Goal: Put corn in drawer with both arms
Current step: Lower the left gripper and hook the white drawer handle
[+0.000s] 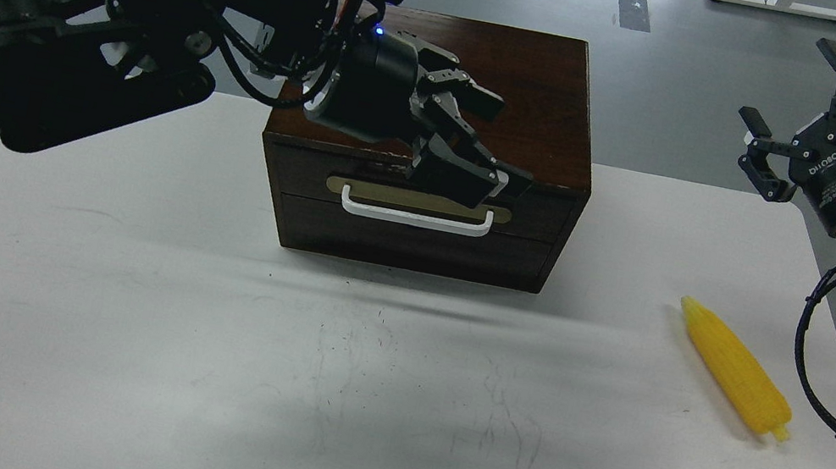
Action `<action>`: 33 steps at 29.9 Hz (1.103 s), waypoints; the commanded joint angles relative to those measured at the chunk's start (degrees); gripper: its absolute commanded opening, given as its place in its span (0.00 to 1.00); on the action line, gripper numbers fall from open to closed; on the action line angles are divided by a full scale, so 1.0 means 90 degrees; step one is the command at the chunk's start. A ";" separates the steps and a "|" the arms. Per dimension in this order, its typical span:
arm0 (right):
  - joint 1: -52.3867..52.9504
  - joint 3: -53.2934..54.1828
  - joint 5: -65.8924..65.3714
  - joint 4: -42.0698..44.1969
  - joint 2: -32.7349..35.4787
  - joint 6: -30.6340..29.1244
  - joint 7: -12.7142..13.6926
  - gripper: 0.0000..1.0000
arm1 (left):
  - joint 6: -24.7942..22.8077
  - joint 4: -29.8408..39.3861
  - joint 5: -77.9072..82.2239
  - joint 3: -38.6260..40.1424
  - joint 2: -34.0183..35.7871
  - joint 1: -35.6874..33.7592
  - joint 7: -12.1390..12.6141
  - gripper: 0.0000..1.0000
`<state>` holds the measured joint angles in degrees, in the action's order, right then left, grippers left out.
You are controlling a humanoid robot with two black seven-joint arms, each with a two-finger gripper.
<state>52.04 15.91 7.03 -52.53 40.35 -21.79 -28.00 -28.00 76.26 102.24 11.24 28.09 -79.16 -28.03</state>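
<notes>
I expect the drawer [532, 215] to slide straight out as a shallow tray when I pull, because a level seam [524, 238] crosses the cabinet front below the tan backplate.
The dark brown cabinet [449, 59] stands at the back middle of the white table [197, 316]. Its drawer [528, 245] is closed, with a white bar handle [415, 215] on a tan backplate. My left gripper [476, 146] is open, its fingers spread just above the handle at the cabinet's front top edge, holding nothing. The yellow corn [736, 370] lies on the table at the right, pointed tip toward the back. My right gripper [819, 107] is open and empty, raised above the table's back right corner, well behind the corn.
The left arm [71, 53] stretches across the back left of the table and hides part of the cabinet top. Black cables [818, 357] hang off the right arm near the table's right edge. Grey floor lies beyond the table.
</notes>
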 commanded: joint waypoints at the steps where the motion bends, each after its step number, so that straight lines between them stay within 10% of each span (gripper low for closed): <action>1: -0.0020 -0.0001 0.0000 -0.0003 0.0028 -0.0001 0.0000 0.99 | 0.0000 -0.0114 0.0475 -0.0818 -0.0181 -0.0374 0.0003 0.99; 33: -0.0010 -0.0001 -0.0009 -0.0013 0.0116 -0.0010 0.0000 0.99 | 0.0000 -0.1188 0.1443 -0.2039 -0.1079 -0.0199 0.0003 0.99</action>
<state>52.01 15.91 6.94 -52.66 41.40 -21.89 -28.00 -28.00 66.45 115.28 -6.26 18.83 -81.04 -28.00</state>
